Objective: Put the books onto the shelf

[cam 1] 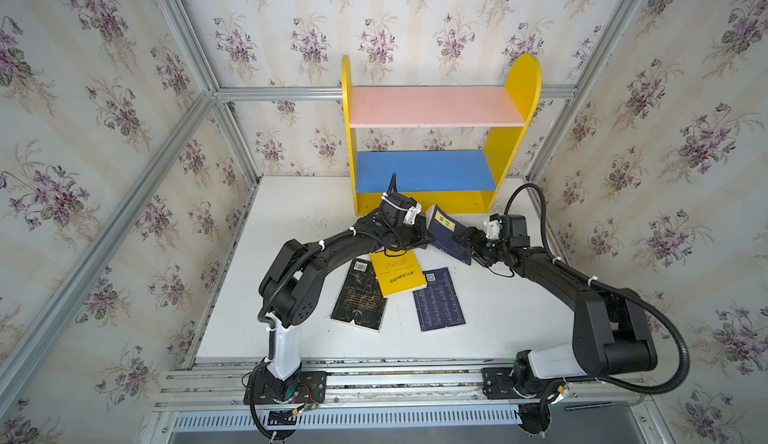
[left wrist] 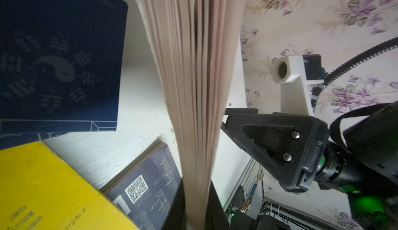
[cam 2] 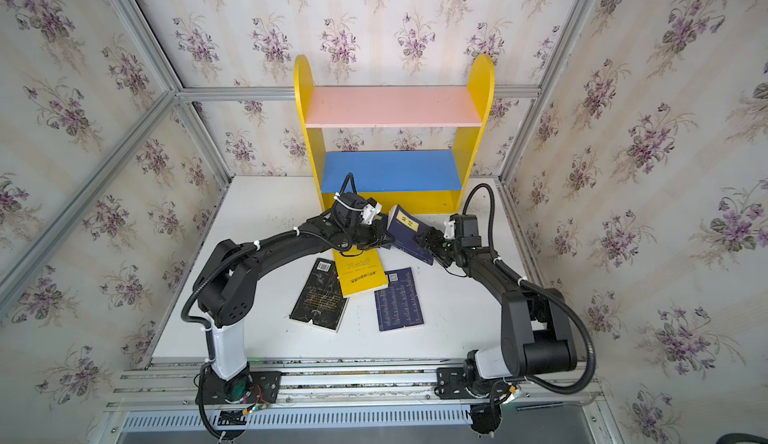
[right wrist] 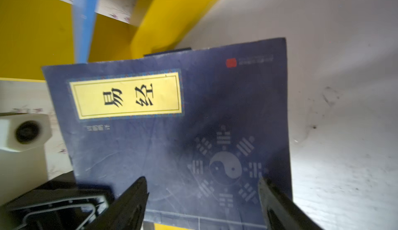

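Note:
My right gripper should first take the opposite end (right wrist: 286, 155) of the navy book, because my left gripper is holding the book by the label end (right wrist: 71, 159), which has to meet the shelf's side panel.
My left gripper (cam 1: 424, 234) is shut on the edge of a navy book with a yellow label (cam 1: 444, 226), holding it tilted above the table in front of the shelf (cam 1: 428, 107). In the left wrist view its page edges (left wrist: 193, 78) run up from between the jaws. My right gripper (cam 1: 462, 240) stands open just right of it, fingers (right wrist: 133, 196) spread before the cover (right wrist: 150, 149). Another navy book (left wrist: 58, 56) lies under the held one. A black book (cam 1: 360, 294), a yellow book (cam 1: 399, 275) and a navy book (cam 1: 438, 300) lie flat nearer the front. The shelf's boards are bare.
The white table (cam 1: 291, 254) is boxed in by wallpapered walls and aluminium posts (cam 1: 232, 138). The arm bases sit on a rail (cam 1: 395, 379) along the front edge. The shelf stands against the back wall, right of centre.

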You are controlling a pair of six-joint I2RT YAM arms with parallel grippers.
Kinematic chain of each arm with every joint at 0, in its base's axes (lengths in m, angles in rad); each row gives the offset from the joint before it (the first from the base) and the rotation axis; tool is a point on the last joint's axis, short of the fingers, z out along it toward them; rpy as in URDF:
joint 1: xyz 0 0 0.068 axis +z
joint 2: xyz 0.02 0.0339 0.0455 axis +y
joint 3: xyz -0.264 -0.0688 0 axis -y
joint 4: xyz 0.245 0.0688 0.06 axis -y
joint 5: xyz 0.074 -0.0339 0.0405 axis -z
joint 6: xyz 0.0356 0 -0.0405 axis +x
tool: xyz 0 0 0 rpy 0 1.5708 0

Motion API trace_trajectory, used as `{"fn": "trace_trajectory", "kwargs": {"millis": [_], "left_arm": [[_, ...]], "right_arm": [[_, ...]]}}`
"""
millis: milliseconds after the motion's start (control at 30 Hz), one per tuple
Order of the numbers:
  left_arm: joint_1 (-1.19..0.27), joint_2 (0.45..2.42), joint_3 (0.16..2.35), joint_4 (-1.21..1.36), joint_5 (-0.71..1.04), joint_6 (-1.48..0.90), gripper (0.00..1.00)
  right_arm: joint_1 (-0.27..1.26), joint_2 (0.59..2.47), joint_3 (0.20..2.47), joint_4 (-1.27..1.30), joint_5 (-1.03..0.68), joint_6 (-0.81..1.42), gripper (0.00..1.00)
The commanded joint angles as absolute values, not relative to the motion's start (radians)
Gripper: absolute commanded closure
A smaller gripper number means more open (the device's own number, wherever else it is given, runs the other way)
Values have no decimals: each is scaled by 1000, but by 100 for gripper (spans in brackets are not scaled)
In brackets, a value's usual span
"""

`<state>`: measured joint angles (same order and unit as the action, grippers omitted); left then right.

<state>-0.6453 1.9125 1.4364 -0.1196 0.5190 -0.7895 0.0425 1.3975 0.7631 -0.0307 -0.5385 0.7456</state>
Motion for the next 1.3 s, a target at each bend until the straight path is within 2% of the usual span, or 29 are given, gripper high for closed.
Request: {"fn": "trace_trajectory", "kwargs": {"millis": [0,233,433,533,800,1267], "left_arm": [[-626,1827,1407,-69,551,-782,96],[-555,1650,1321,-66,578,-797,97],[-495,1572,1304,-43,624,-805,97],[-470,1551,1288,6,664,-837,97],[-442,1529,1210,218,753,-973,96],[-425,1529,1184,289,797,-1010,95]], "right_arm": [[8,1323,747,66,-675,820,13],[-34,1202,712,180,-847,940,9],[-34,1245,610,669,-941,1286,15],[-33,1276,594,833,-950,1384,17],[15,1335,635,989,-957,1492,27],[81,1419,636,1130,-924,1614,56]]}}
